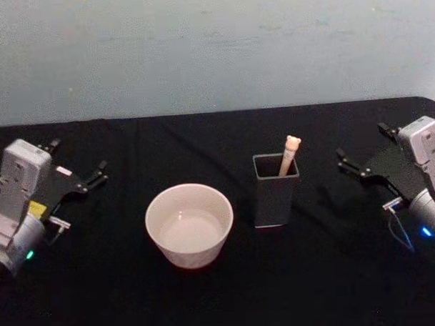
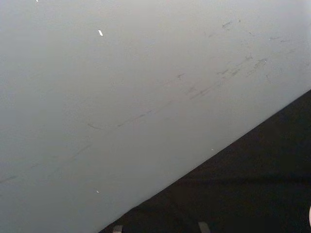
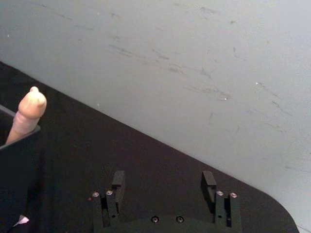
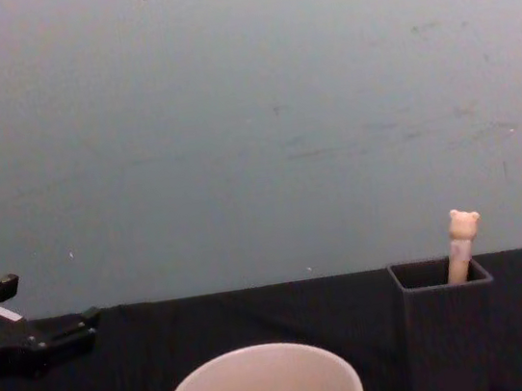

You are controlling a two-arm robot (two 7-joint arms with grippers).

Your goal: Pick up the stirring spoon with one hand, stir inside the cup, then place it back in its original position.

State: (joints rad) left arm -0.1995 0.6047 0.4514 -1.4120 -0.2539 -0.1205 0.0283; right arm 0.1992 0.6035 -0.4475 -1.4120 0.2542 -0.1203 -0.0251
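Observation:
I expect the stirring spoon (image 4: 461, 243) to come loose when I lift it and the holder to stay standing, because a wide gap (image 4: 423, 275) shows beside the stirring spoon's handle inside the holder.
The stirring spoon (image 1: 289, 155) stands upright in a dark grey square holder (image 1: 276, 189), its bear-head handle (image 4: 463, 243) sticking out above the rim; the bowl end is hidden inside. The wide cream cup (image 1: 189, 225) sits left of the holder, centre of the table. My left gripper (image 1: 78, 162) hovers open at the far left, well away from the cup. My right gripper (image 1: 367, 145) hovers open at the far right, a little beyond the holder. In the right wrist view the open right gripper (image 3: 163, 182) has nothing between its fingers, with the spoon handle (image 3: 26, 116) off to one side.
A black cloth covers the table (image 1: 328, 273), and a pale blue-grey wall (image 1: 213, 49) rises behind its far edge. Bare cloth lies between the cup and each arm and in front of the holder.

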